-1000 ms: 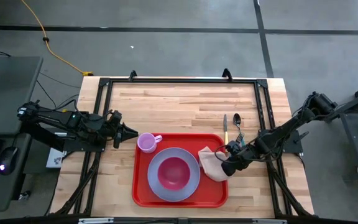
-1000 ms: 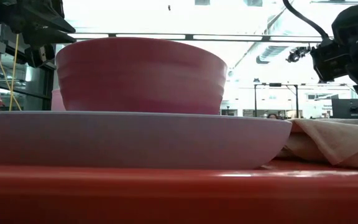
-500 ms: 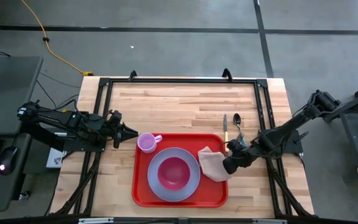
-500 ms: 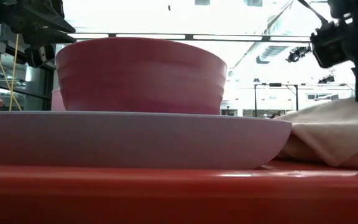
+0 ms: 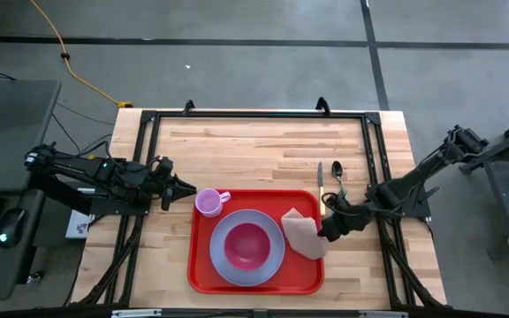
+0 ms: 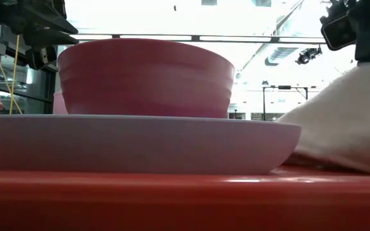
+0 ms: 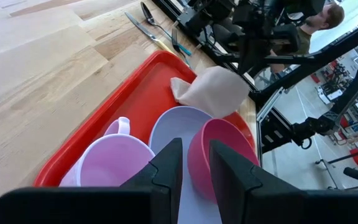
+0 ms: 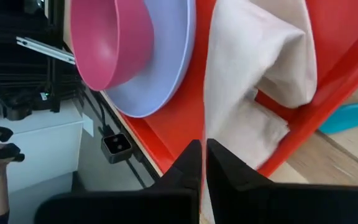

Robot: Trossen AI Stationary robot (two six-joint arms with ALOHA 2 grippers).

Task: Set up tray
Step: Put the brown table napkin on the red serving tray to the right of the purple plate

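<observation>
My right gripper holds the napkin slanted on the tray, a crumpled corner under its raised side, so next I lower it, open, and pinch the napkin's fold.
The red tray lies near the table's near edge. On it stands a lavender plate with a pink bowl in it. A pale pink mug sits at the tray's far left corner. The tan napkin is on the tray's right side, with my right gripper shut on it at its right edge. My left gripper waits left of the mug, with a narrow gap between its fingers. My right gripper pinches the napkin's right edge between its two fingers, coming from the table's right and slanting down. That side of the cloth is raised toward the gripper in a steep slope. The napkin's left part rests on the tray.
A knife, a spoon and a fork lie on the wood just beyond the tray's far right corner. The far half of the table is bare wood. A person shows beyond the table's right side.
My right gripper has risen and drawn a little toward the table's right edge, staying shut on the napkin. The napkin's right side has been lifted from nearly flat into a steep slope, while its left part has stayed on the tray.
</observation>
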